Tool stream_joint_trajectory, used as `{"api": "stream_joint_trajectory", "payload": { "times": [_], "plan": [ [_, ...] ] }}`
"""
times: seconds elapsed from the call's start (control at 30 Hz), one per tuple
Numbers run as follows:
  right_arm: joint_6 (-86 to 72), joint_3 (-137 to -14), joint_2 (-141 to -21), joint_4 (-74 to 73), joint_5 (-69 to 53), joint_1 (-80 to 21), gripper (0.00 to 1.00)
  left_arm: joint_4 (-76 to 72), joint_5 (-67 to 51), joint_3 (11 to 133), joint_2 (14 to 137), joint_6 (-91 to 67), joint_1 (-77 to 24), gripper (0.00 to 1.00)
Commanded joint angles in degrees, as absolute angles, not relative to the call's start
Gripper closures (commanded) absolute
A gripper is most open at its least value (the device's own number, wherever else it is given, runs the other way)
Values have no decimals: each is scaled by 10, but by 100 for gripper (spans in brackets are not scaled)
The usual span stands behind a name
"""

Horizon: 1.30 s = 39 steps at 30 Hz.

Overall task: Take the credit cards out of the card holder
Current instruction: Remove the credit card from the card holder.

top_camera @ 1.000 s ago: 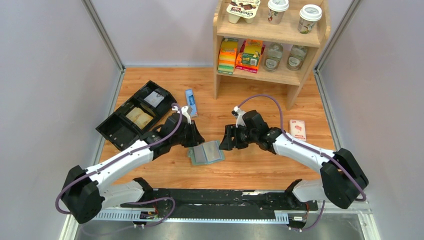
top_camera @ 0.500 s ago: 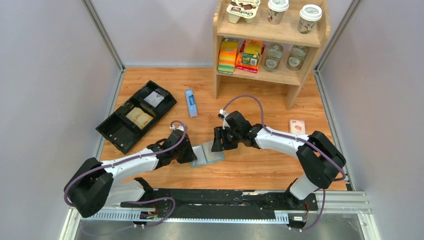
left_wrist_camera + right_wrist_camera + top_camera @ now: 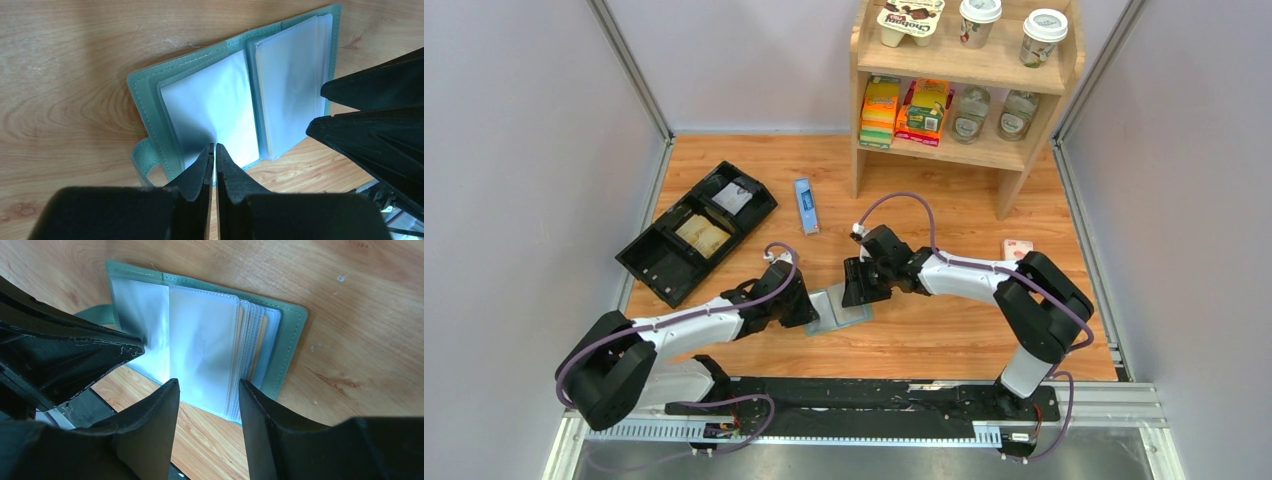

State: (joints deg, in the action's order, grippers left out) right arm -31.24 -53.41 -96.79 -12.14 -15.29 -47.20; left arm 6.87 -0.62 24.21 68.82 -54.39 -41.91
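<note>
My right gripper is to turn the pale top page (image 3: 202, 340) over first, because that page covers the credit cards, and then hold the next page's edge (image 3: 243, 335) for my left gripper.
The card holder (image 3: 842, 310) lies open on the table, sage green outside with pale blue-grey pocket pages (image 3: 215, 100). Thin tan edges of credit cards (image 3: 260, 342) show between the stacked pages on one side; their faces are hidden. My left gripper (image 3: 215, 146) is shut and empty, its tips on the near edge of the single flat page; in the top view it (image 3: 808, 312) is at the holder's left edge. My right gripper (image 3: 207, 383) is open and hangs just above the stacked pages; in the top view it (image 3: 854, 290) is at the holder's far right corner.
A black compartmented tray (image 3: 656, 262) lies at the back left. A long narrow blue box (image 3: 804, 204) lies behind the holder. A wooden shelf (image 3: 964, 150) with packets and cups stands at the back. A small pink packet (image 3: 1016, 246) lies at the right.
My right gripper has moved left, over the holder's right side. My left gripper has come nearer and down onto the holder's left edge. The holder has shifted slightly.
</note>
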Motion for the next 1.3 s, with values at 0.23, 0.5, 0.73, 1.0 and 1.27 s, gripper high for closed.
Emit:
{"api": "stream_joint_trajectory", "payload": {
  "times": [0.23,0.5,0.73,1.0,1.27],
  "plan": [
    [-314,-567,-970,-105,-202,-487,49,48,4,220,712,-563,-429,89],
    [-318,-577,-963,-106,-228,-489,49,46,4,219,712,-569,-432,90],
    [-321,-577,-962,-102,-233,-490,43,44,9,205,693,-584,-432,91],
    [-323,-579,-947,-114,-200,-490,30,49,18,196,672,-595,-433,91],
    [-305,-584,-916,-136,-164,-490,12,48,22,187,662,-602,-433,92]
  ]
}}
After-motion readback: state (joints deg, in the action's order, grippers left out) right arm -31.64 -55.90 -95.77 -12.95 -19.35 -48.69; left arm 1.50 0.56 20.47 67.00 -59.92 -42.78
